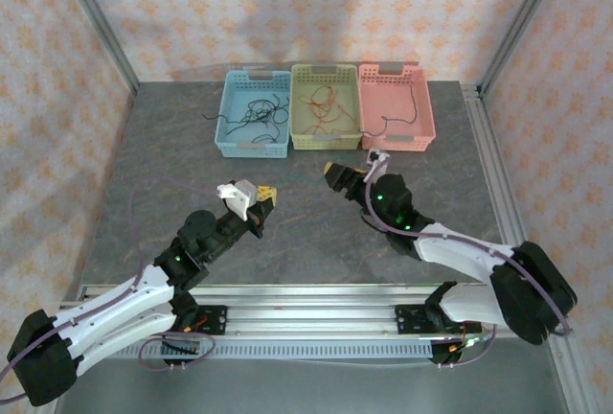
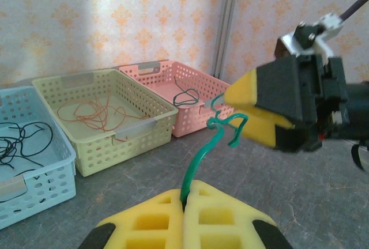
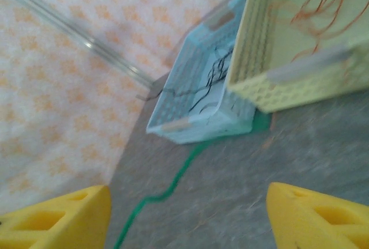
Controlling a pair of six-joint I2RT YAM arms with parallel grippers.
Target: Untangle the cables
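Observation:
Next, my right gripper takes the cable's curled tip (image 2: 218, 122) and brings the cable to the pink basket, because my left gripper is holding the green cable (image 2: 200, 159) far from the basket.
My left gripper (image 2: 185, 196) is shut on the lower end of a green cable (image 2: 199, 163), which rises in a curve to a curled tip just in front of my right gripper (image 2: 237, 115). The right gripper (image 3: 189, 196) stands open, its yellow fingers far apart, and the green cable (image 3: 168, 190) runs loose between them without touching either. From above, the left gripper (image 1: 266, 197) and the right gripper (image 1: 333, 172) face each other over the middle of the table. Black cables (image 2: 17, 140) lie in the blue basket, orange-red cables (image 2: 95, 113) in the yellow one, and a dark green cable (image 2: 185, 95) in the pink one.
Three baskets stand in a row at the back of the table: blue (image 1: 228, 119), yellow-green (image 1: 299, 119) and pink (image 1: 425, 112). Metal frame posts and patterned walls close the sides. A rail (image 1: 306, 301) runs along the near edge.

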